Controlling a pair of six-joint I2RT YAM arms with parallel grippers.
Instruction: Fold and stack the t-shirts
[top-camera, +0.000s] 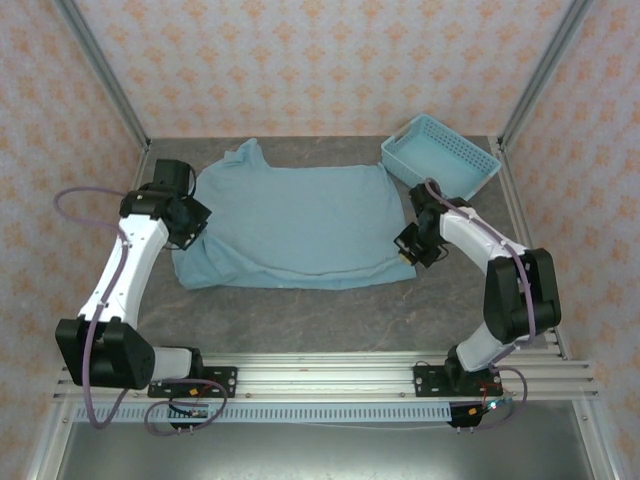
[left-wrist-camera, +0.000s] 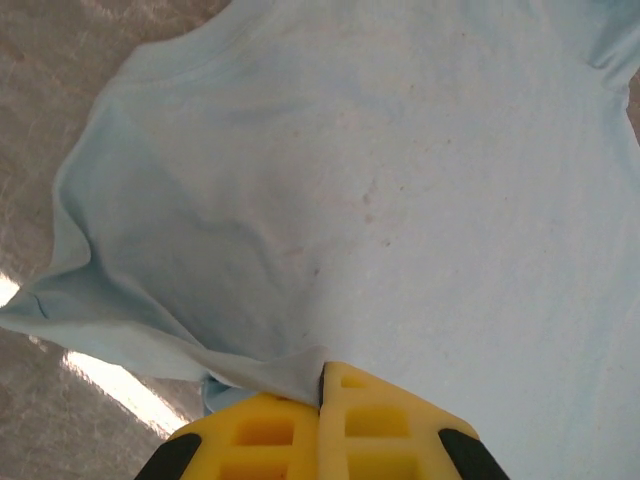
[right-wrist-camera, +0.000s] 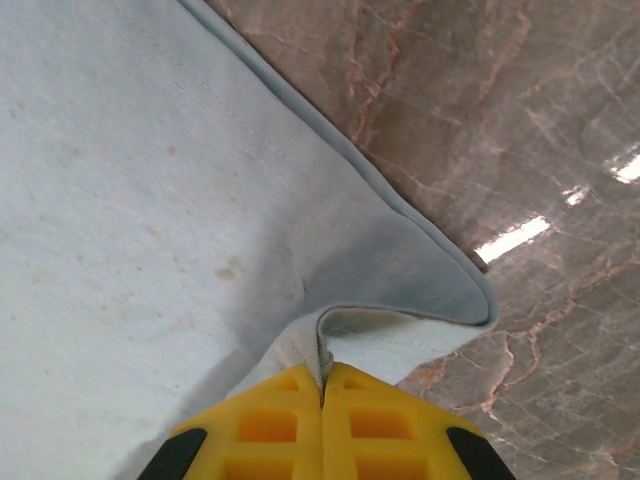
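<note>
I should keep my right gripper moving over the shirt (top-camera: 390, 224), as the hem corner (right-wrist-camera: 318, 345) is still close to the near edge, and let go of the hem flat further in.
A light blue t-shirt (top-camera: 295, 220) lies spread across the middle of the grey table, one sleeve pointing to the far left. My left gripper (top-camera: 197, 222) is at the shirt's left edge, shut on a pinched fold of the cloth (left-wrist-camera: 290, 375). At the shirt's right edge my right gripper (top-camera: 408, 246) is shut on a fold at the hem corner (right-wrist-camera: 320, 345). In both wrist views the yellow fingers (left-wrist-camera: 390, 425) (right-wrist-camera: 385, 425) meet with cloth caught in the seam. The shirt's plain side faces up; no print shows.
A light blue perforated plastic basket (top-camera: 441, 155) stands at the back right corner, just beyond the right arm. Metal frame posts (top-camera: 103, 72) and patterned walls close in the table. Bare marble tabletop (top-camera: 320, 315) lies between the shirt and the arm bases.
</note>
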